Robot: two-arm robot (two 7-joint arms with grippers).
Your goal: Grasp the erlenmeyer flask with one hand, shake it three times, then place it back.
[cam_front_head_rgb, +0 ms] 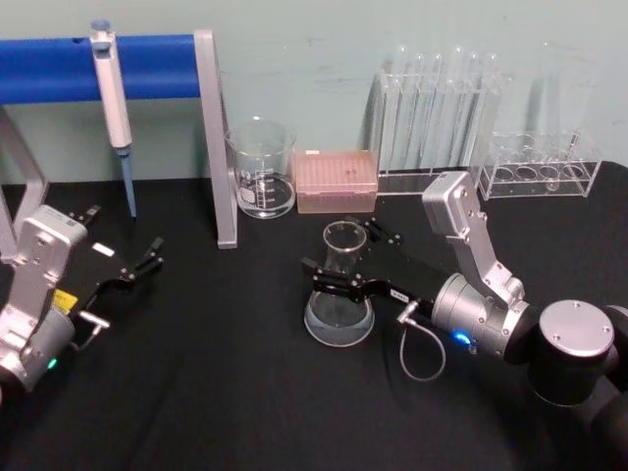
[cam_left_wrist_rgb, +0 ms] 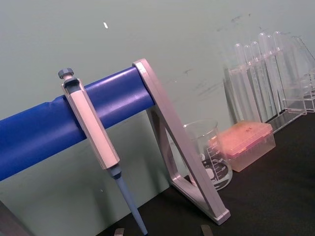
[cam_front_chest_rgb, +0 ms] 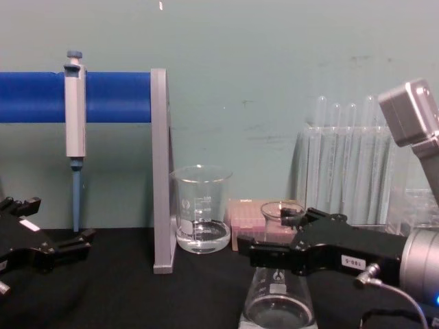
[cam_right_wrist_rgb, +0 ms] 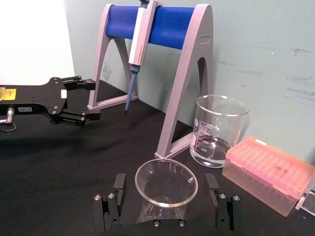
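Note:
My gripper should expect clear liquid to stay low inside when it shakes the erlenmeyer flask, because an oval waterline (cam_front_chest_rgb: 279, 312) shows in the erlenmeyer flask's wide base (cam_front_chest_rgb: 278, 291).
The erlenmeyer flask (cam_front_head_rgb: 339, 316) stands upright on the black table a little right of centre. It is clear glass with a wide base and a flared rim (cam_right_wrist_rgb: 166, 173). My right gripper (cam_front_head_rgb: 343, 250) reaches in from the right at neck height. It is open, with one finger (cam_right_wrist_rgb: 118, 183) on each side of the neck and a gap to the glass. From the chest view the flask (cam_front_chest_rgb: 278, 308) shows below the black fingers (cam_front_chest_rgb: 271, 255). My left gripper (cam_front_head_rgb: 152, 253) rests open and empty at the table's left, well away from the flask.
A grey stand with a blue bar (cam_front_head_rgb: 147, 65) holds a pipette (cam_front_head_rgb: 113, 108) at the back left. Behind the flask stand a beaker (cam_front_head_rgb: 262, 169) with some water and a pink tip box (cam_front_head_rgb: 336, 181). Test tube racks (cam_front_head_rgb: 442, 118) line the back right.

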